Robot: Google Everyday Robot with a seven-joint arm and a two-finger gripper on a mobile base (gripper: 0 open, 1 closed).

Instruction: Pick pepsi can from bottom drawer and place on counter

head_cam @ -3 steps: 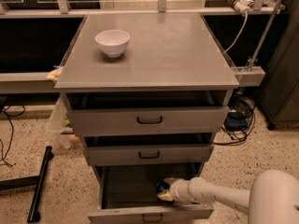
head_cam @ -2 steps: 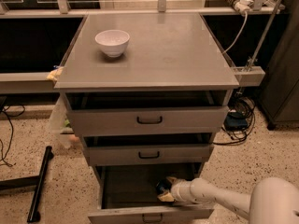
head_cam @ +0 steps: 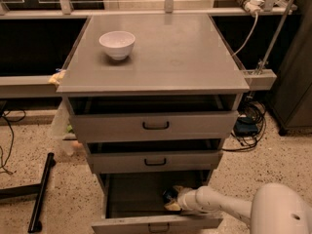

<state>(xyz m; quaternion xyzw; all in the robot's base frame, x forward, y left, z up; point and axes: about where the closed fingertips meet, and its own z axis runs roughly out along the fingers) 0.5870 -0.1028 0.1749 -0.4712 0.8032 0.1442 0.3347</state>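
Note:
I expect the bottom drawer to be empty when I lift out the pepsi can point(head_cam: 171, 193), because the dark drawer's bottom point(head_cam: 134, 194) is clear beside it.
The bottom drawer point(head_cam: 156, 223) is pulled out, dark inside, with its front at the lower edge of the view. My white arm reaches in from the lower right, and my gripper point(head_cam: 171, 199) is inside the drawer at its right side. A small dark blue shape, the pepsi can point(head_cam: 168, 194), shows at the gripper's tip, mostly hidden. The grey counter point(head_cam: 165, 57) tops the cabinet above.
A white bowl point(head_cam: 117, 44) stands on the counter's back left. The two upper drawers point(head_cam: 155, 126) are slightly open. A black bar point(head_cam: 41, 191) lies on the floor at the left. Cables point(head_cam: 248, 126) lie at the right of the cabinet.
My forearm has shifted a little left, while my gripper has stayed about in place in the bottom drawer. Nothing else has moved.

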